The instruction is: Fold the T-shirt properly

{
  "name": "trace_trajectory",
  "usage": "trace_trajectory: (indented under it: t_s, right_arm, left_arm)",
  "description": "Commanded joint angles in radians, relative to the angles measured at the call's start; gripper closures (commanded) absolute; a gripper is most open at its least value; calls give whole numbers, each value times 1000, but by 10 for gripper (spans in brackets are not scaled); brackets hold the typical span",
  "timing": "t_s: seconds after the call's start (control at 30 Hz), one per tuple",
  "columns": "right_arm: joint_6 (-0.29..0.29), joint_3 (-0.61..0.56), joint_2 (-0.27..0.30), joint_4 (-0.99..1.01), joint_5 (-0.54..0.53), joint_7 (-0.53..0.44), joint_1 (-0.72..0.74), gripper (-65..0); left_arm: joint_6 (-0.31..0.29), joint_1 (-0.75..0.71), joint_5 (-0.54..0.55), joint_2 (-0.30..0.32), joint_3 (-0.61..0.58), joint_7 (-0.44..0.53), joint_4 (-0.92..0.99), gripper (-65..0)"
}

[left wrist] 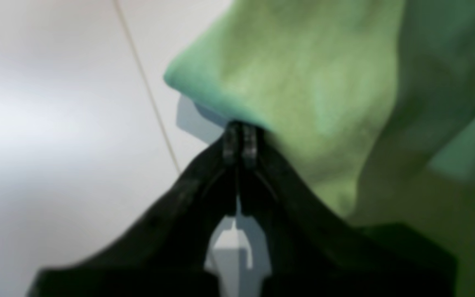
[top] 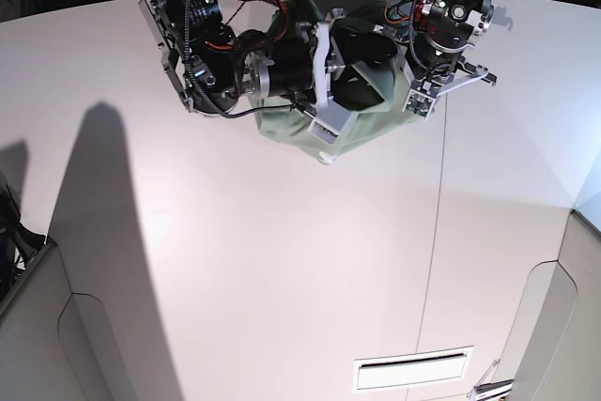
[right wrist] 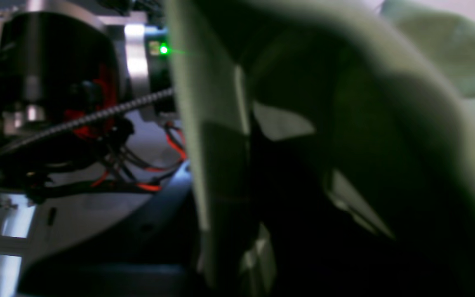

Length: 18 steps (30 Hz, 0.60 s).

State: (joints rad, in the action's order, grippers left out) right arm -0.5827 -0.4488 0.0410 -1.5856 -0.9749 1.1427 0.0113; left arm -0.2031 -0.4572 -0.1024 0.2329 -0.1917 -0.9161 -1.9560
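Observation:
Folds of the bunched T-shirt point(top: 374, 80) hang over my right gripper's fingers, so next I pull my right gripper outward toward the open table point(top: 380, 218) in front of the shirt, away from my base, before I fold any more.
The pale green T-shirt point(top: 376, 126) lies bunched at the far middle of the white table point(top: 282, 260), under both arms. In the left wrist view my left gripper point(left wrist: 239, 138) is shut, its black fingertips pinching an edge of the T-shirt point(left wrist: 303, 82) just above the table. In the base view this gripper point(top: 416, 103) sits at the shirt's right side. My right gripper point(top: 322, 133) is over the middle of the shirt. Blurred folds of the T-shirt point(right wrist: 427, 57) drape over its dark fingers in the right wrist view, so the grip itself is hidden.
A thin seam point(top: 437, 232) runs front to back across the table. A narrow slot point(top: 413, 370) lies near the front edge. Arm motors and red and black cables point(right wrist: 76, 115) fill the left of the right wrist view. The table's curved edge point(top: 573, 208) is at the right.

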Motion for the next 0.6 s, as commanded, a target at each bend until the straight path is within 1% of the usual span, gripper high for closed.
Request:
trace_trajectory:
  t_s: [0.0, 0.1, 0.2, 0.27, 0.37, 0.57]
  right_arm:
    - [-8, -11, -22, -17, 1, -23, 10, 0]
    - [-8, -9, -42, -17, 61, -39, 11, 0]
    - [-7, -9, -42, -17, 63, -75, 11, 0]
    - [-5, -5, -42, -17, 63, -77, 11, 0]
    - [-5, 9, -42, -17, 67, -77, 16, 0]
    - [-4, 80, -42, -18, 69, -77, 33, 0]
  left_arm:
    - [-3, -9, 16, 0, -2, -27, -2, 0]
    - [-3, -8, 16, 0, -2, -26, -2, 0]
    - [-2, -9, 13, 0, -2, -27, -16, 0]
    - [11, -9, 12, 0, -2, -27, -35, 0]
    - [12, -9, 12, 0, -2, -28, -79, 0]
    - [13, -10, 13, 0, -2, -31, -163, 0]
